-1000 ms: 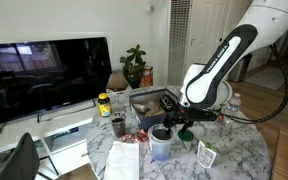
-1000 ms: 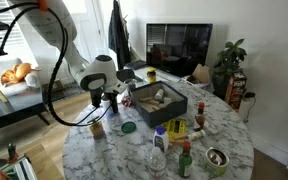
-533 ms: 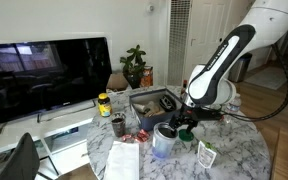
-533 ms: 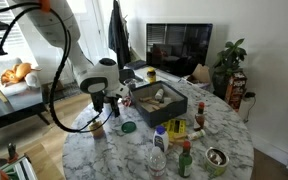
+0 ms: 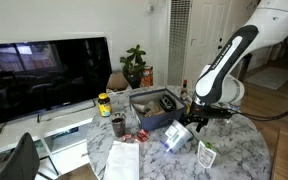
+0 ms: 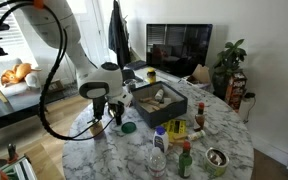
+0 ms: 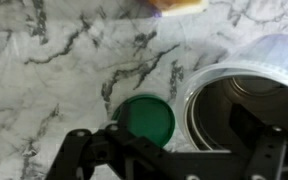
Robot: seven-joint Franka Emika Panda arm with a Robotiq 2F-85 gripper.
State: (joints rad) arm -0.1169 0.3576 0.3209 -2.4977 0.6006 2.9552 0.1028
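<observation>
My gripper's finger lies across the opening of the tilted jar, so next I raise it clear, swing it around and straddle the jar at its closed base.
My gripper is open and hangs low over the marble table. In the wrist view a flat green lid lies on the marble between the fingers. A clear plastic jar beside it shows its open mouth, and the right finger crosses that mouth. The jaws hold nothing. In an exterior view the gripper is just above the pale jar, which appears tilted. From the opposite side, the gripper sits left of the green lid.
A black tray holding items stands at the table's middle. Around it are a yellow-lidded jar, a dark can, white paper and a green packet. Several bottles crowd the near edge. A TV stands behind.
The arm has swung away from the tray and come lower over the lid and jar. The jar stood upright before and now appears tilted. The gripper stays open.
</observation>
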